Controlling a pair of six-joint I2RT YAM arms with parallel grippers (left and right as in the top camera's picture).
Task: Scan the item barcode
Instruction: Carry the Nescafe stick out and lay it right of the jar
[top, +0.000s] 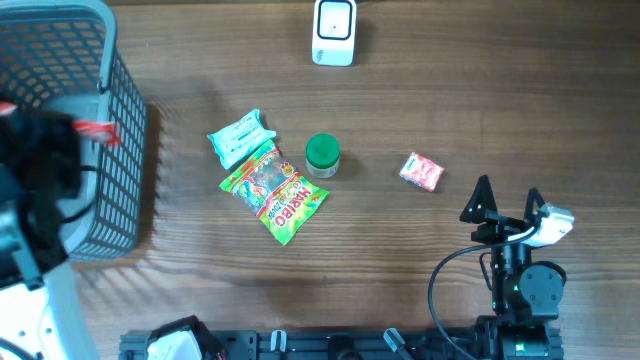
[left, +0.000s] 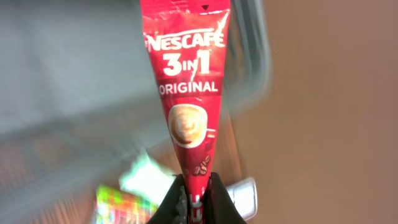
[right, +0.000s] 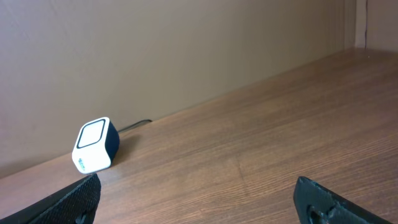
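The gap (top: 370, 178) between the green-lidded jar and the pink packet is open, so my left gripper keeps moving the red sachet over and lets go of it there (top: 368, 202).
A red Nescafe 3in1 sachet (left: 189, 93) is pinched by its lower end between the black fingers of my left gripper (left: 196, 200), which is shut on it. From overhead, that arm is a dark blur over the basket at the far left, with a bit of the red sachet (top: 98, 130) showing. The white barcode scanner (top: 333, 32) stands at the table's far edge. It also shows in the right wrist view as the scanner (right: 95, 146), at the left. My right gripper (top: 508, 205) rests near the front right, open and holding nothing.
A grey mesh basket (top: 125, 150) fills the left side. A mint packet (top: 240, 138), a Haribo bag (top: 275, 192) and a green-lidded jar (top: 322, 154) lie mid-table. A pink packet (top: 422, 171) lies close to the right gripper. The left wrist view is motion-blurred.
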